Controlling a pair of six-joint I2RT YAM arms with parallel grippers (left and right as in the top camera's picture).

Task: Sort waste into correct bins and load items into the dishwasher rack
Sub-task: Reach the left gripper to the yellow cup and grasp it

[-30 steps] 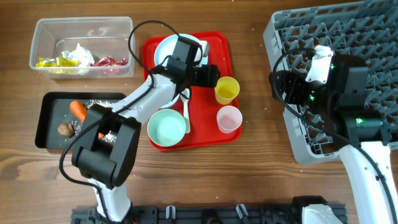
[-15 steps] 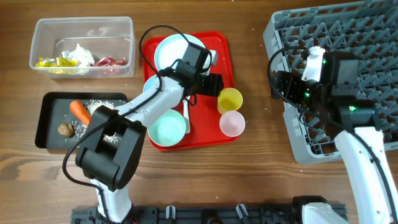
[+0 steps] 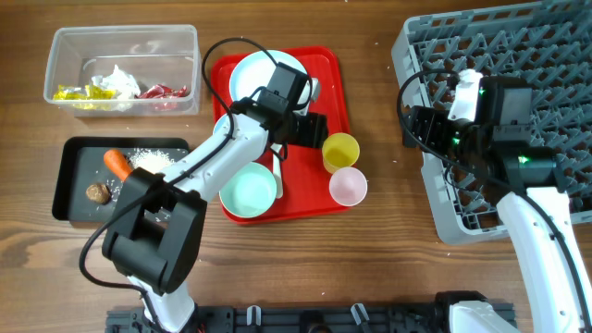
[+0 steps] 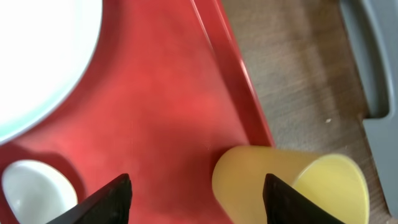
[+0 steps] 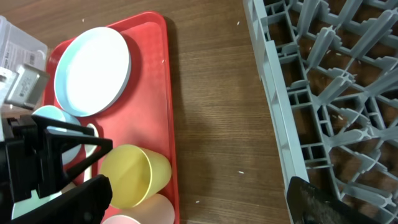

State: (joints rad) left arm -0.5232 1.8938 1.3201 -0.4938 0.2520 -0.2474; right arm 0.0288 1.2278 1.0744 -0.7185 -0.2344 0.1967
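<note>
My left gripper should move onto the yellow cup's side, since it straddles red tray next to the cup, then hand the cup to my right gripper.
My left gripper is open over the red tray, right beside the yellow cup. In the left wrist view its fingers straddle bare red tray, with the yellow cup standing upright against the right finger. The pink cup sits just below the yellow one. The pale blue plate, a bowl and the white spoon lie on the tray; a second bowl is mostly under my arm. My right gripper is open and empty over bare table beside the grey rack.
The clear tub holds yellow and red wrappers and tissue. The black tray holds the carrot, rice and the brown lump. The red tray's rim lies between the cups and the rack.
My left gripper moved down the tray towards the yellow cup. The yellow and pink cups slid a little down and right. My right arm lowered slightly.
</note>
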